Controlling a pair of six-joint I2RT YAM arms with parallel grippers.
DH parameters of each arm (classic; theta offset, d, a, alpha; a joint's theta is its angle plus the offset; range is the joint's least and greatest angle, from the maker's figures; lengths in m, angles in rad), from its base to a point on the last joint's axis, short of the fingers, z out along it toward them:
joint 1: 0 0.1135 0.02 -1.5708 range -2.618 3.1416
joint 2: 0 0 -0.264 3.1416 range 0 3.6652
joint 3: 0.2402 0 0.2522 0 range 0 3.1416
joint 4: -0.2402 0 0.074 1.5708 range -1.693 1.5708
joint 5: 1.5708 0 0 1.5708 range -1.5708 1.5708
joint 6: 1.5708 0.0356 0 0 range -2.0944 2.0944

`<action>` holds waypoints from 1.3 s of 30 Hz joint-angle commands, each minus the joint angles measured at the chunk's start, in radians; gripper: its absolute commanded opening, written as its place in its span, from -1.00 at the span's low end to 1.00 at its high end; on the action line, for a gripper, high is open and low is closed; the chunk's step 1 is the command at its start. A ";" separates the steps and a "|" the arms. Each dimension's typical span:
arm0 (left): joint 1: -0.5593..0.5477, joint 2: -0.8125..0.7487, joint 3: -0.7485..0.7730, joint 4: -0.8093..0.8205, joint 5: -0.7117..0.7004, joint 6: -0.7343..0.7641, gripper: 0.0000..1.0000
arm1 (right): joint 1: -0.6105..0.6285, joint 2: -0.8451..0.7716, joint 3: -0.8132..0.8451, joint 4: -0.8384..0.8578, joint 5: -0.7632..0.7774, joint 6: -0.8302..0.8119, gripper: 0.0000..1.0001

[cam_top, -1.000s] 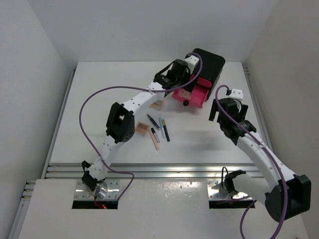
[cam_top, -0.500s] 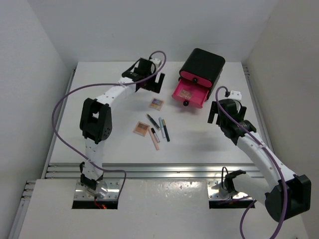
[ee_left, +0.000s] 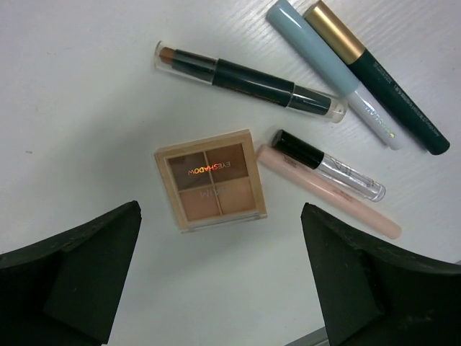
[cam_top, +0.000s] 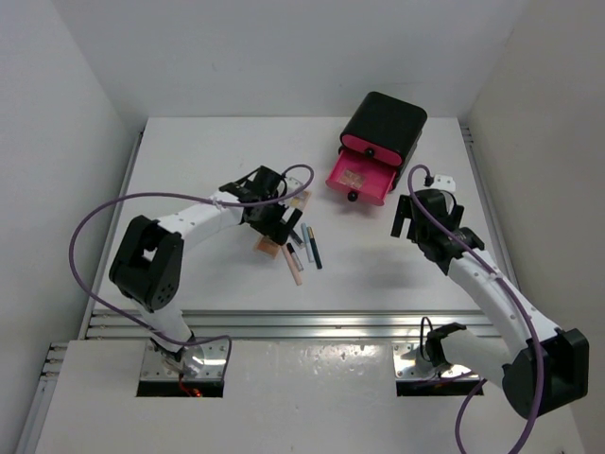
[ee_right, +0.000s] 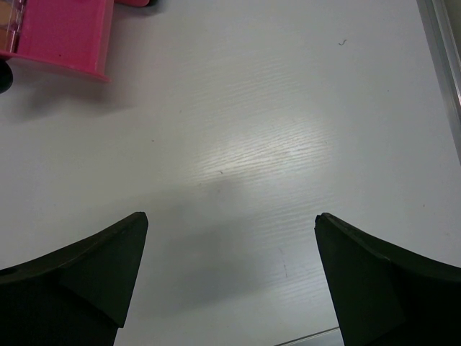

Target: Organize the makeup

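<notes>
The eyeshadow palette's near half (ee_left: 219, 204) is clear of the peach pencil, so my left gripper keeps going down and closes when its fingers are beside both side edges (ee_left: 261, 190).
My left gripper (cam_top: 274, 222) is open and hovers just above a square peach eyeshadow palette (ee_left: 211, 180), partly hiding it in the top view (cam_top: 266, 248). Beside it lie a black pencil (ee_left: 245, 81), a pale-blue tube (ee_left: 328, 68), a dark tube with a gold cap (ee_left: 382, 79), a clear tube with a black cap (ee_left: 328, 164) and a peach pencil (ee_left: 331, 193). A second palette (cam_top: 301, 198) lies behind the gripper. A third palette (cam_top: 354, 177) lies in the open pink drawer. My right gripper (cam_top: 405, 216) is open and empty over bare table (ee_right: 238, 144). The white puff is out of view.
The black box (cam_top: 388, 118) stands at the back right with its lower pink drawer (cam_top: 367, 184) pulled out; the drawer's corner shows in the right wrist view (ee_right: 65, 36). A metal rail (cam_top: 302, 322) runs along the near table edge.
My left arm left the pink drawer, swung to the left, then came down over the palette and pencils at mid-table. The right arm has not moved.
</notes>
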 commanded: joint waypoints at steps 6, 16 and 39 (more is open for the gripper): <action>-0.035 0.048 -0.050 0.017 -0.038 -0.019 0.99 | 0.008 -0.027 -0.005 -0.009 0.012 0.019 1.00; -0.001 0.108 -0.029 0.027 -0.020 -0.028 0.99 | 0.007 -0.067 -0.030 -0.039 0.036 0.033 1.00; 0.077 0.145 -0.135 0.089 -0.020 -0.080 0.24 | 0.008 -0.101 -0.045 -0.043 0.082 0.037 1.00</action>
